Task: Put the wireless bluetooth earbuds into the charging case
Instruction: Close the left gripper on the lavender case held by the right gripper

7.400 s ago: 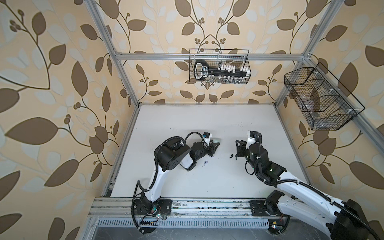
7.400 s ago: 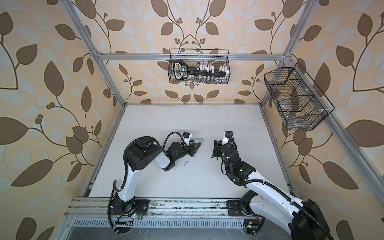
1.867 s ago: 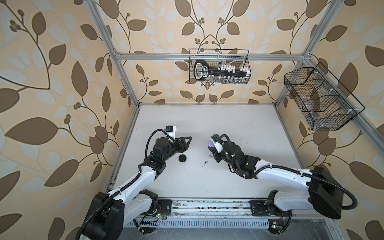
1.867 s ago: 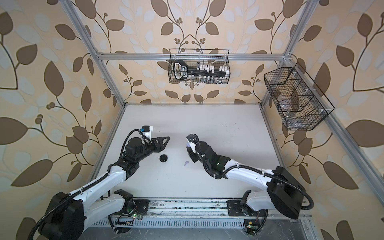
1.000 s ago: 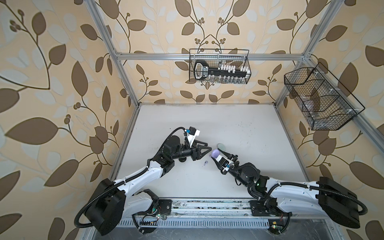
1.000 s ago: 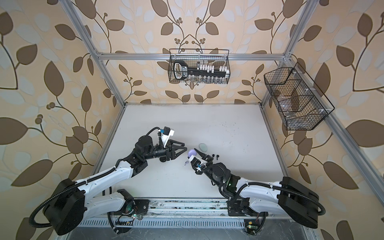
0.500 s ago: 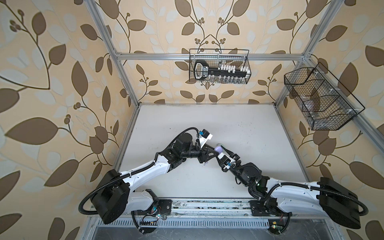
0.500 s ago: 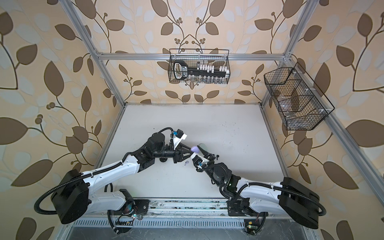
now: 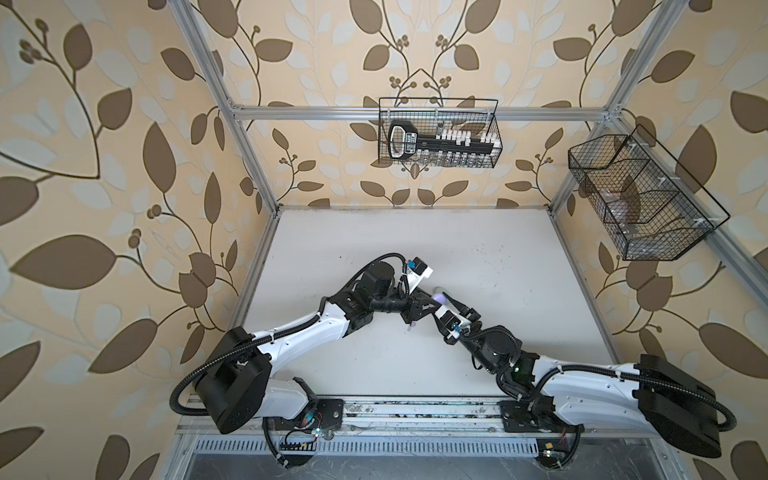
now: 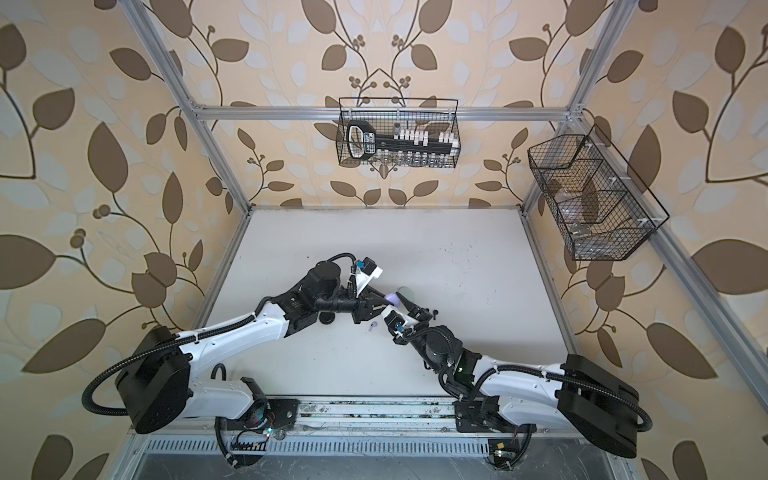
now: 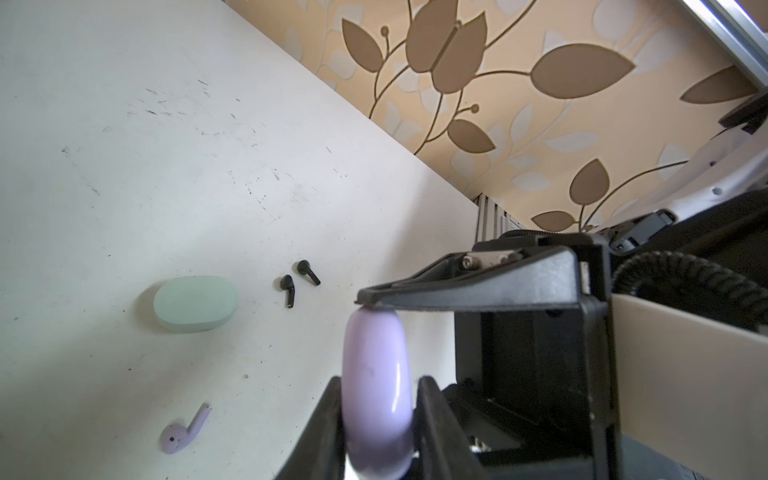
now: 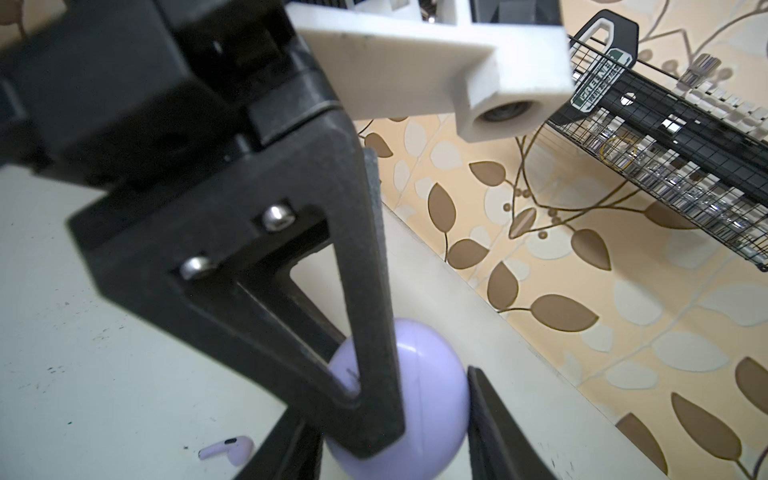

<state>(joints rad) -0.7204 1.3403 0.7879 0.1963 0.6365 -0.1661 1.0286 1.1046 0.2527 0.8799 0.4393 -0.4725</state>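
Observation:
Next, my right gripper lets go of both ends of the closed lavender [image 11: 376, 321] charging case it spans, then opens the lid [image 12: 437, 392] while my left gripper keeps the case.
A lavender charging case [image 9: 439, 297] hangs closed above the table's middle, held from both sides. My left gripper [image 11: 378, 384] is shut on its broad faces. My right gripper [image 12: 388, 401] is shut on the same case [image 12: 432, 399], one of its fingertips [image 11: 376, 300] resting on the case's end. One lavender earbud [image 11: 185, 430] lies loose on the table just below the two grippers, also in a top view [image 10: 371, 326]. Two black earbuds [image 11: 297, 278] lie side by side a little farther off. The case's inside is hidden.
A closed mint case [image 11: 195, 303] lies flat near the black earbuds. A black round case [image 10: 327, 319] sits under my left forearm. Wire baskets hang on the back wall [image 9: 438, 133] and the right wall [image 9: 640, 199].
My left gripper swung right to the lavender case held up by my right gripper and closed on it. The right gripper kept its hold and turned and moved toward the front before the left one closed.

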